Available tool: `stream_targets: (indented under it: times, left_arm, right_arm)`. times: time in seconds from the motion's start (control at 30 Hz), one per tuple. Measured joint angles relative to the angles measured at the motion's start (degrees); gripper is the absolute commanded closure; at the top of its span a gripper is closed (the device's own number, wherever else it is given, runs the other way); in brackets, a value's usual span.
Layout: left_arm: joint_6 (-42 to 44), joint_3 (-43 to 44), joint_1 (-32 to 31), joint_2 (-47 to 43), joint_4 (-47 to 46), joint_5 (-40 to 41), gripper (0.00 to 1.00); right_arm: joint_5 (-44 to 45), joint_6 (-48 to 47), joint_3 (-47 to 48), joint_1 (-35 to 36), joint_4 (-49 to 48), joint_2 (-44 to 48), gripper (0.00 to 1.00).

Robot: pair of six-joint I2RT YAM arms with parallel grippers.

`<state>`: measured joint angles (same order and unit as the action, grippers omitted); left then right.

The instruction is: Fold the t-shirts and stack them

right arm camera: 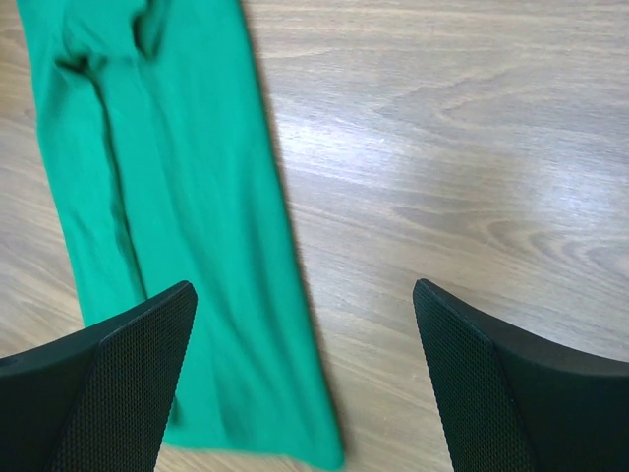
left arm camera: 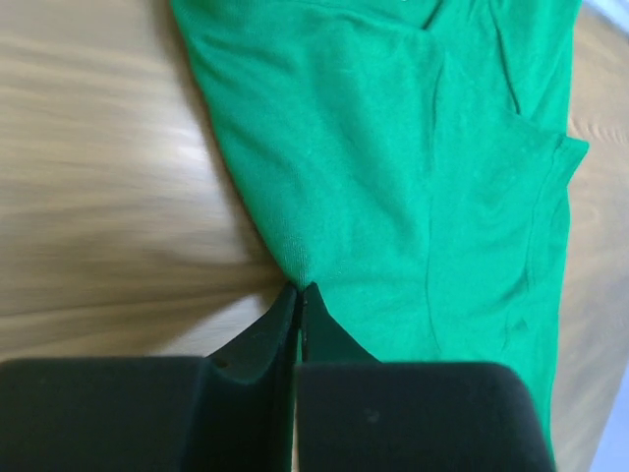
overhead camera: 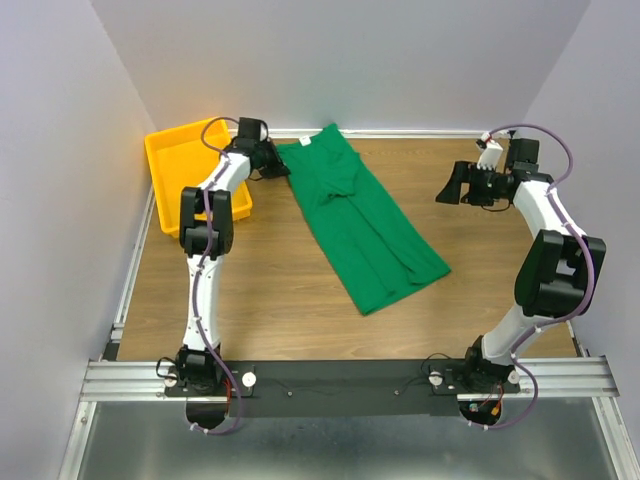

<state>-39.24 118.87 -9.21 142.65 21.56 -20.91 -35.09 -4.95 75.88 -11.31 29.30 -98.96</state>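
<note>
The folded green t-shirt ends in a loose corner [overhead camera: 444, 270] that faces my right gripper's open fingers. I keep going toward that corner until the fingers get to it.
The green t-shirt [overhead camera: 362, 215] lies folded lengthwise into a long strip, running diagonally from the far middle of the table toward the near centre. A small white tag shows at its far end. My left gripper [overhead camera: 279, 166] is at the shirt's far left edge. In the left wrist view it [left arm camera: 298, 288] is shut, pinching the edge of the shirt [left arm camera: 393, 177]. My right gripper [overhead camera: 450, 188] is open and empty, right of the shirt and apart from it. In the right wrist view it [right arm camera: 305, 290] hangs over bare wood beside the shirt's edge [right arm camera: 177, 197].
A yellow tray [overhead camera: 172, 150] stands at the far left of the wooden table [overhead camera: 270, 290], right behind my left arm. White walls close in the far side and both sides. A metal rail [overhead camera: 330, 375] runs along the near edge.
</note>
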Motion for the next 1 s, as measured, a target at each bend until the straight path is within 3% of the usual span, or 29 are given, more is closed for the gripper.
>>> stream_targets:
  times: [0.2, 0.37, 0.4, 0.43, 0.47, 0.57, 0.63, 0.73, 0.77, 0.83, 0.9, 1.0]
  left_arm:
    - [6.3, -1.5, 3.4, -3.1, 2.0, 1.9, 0.71]
    - [16.2, -18.5, 1.4, -22.8, -2.6, 5.4, 0.64]
    - [18.4, -21.9, 0.8, -27.9, -4.5, 6.1, 0.45]
    - [21.0, -24.7, -0.1, -33.6, -6.7, 6.4, 0.13]
    - [24.4, -28.4, -1.2, -39.6, -11.7, 6.4, 0.02]
    - [29.5, -38.5, -4.4, -56.0, -24.7, 4.9, 0.02]
    - [30.8, -45.8, -5.6, -65.0, -33.2, 1.4, 0.15]
    - [33.5, -50.1, -7.4, -69.8, -37.8, -2.5, 0.19]
    - [36.8, -51.2, -11.3, -69.8, -37.0, -1.2, 0.19]
    - [41.4, -55.9, -22.0, -69.1, -34.9, 1.4, 0.31]
    - [44.0, -60.8, -31.2, -68.0, -32.0, 2.4, 0.37]
    - [45.2, -67.8, -42.3, -66.1, -27.6, 5.2, 0.37]
  right_arm:
    - [-5.0, -10.1, 0.3, 0.6, 3.3, 0.0, 0.00]
    - [-8.2, -37.4, -3.5, 5.2, 8.3, 3.6, 0.00]
    - [-9.3, -43.2, -6.0, 5.9, 9.0, 5.7, 0.00]
    - [-10.5, -50.7, -9.3, 6.4, 9.6, 8.5, 0.00]
    - [-11.6, -60.9, -12.7, 6.6, 11.4, 11.5, 0.00]
    - [-12.6, -79.5, -14.4, 6.6, 19.2, 13.2, 0.03]
    - [-12.4, -90.3, -9.6, 6.7, 28.3, 7.7, 0.09]
    - [-11.0, -99.0, -3.0, 6.8, 35.6, -1.1, 0.10]
    - [-10.3, -100.7, -3.0, 6.8, 36.7, -2.1, 0.10]
    - [-8.8, -103.3, -4.0, 6.7, 39.4, -2.4, 0.12]
    - [-7.5, -105.3, -4.3, 6.8, 42.8, -2.3, 0.16]
    - [-6.5, -106.7, -4.2, 6.8, 44.4, -2.3, 0.17]
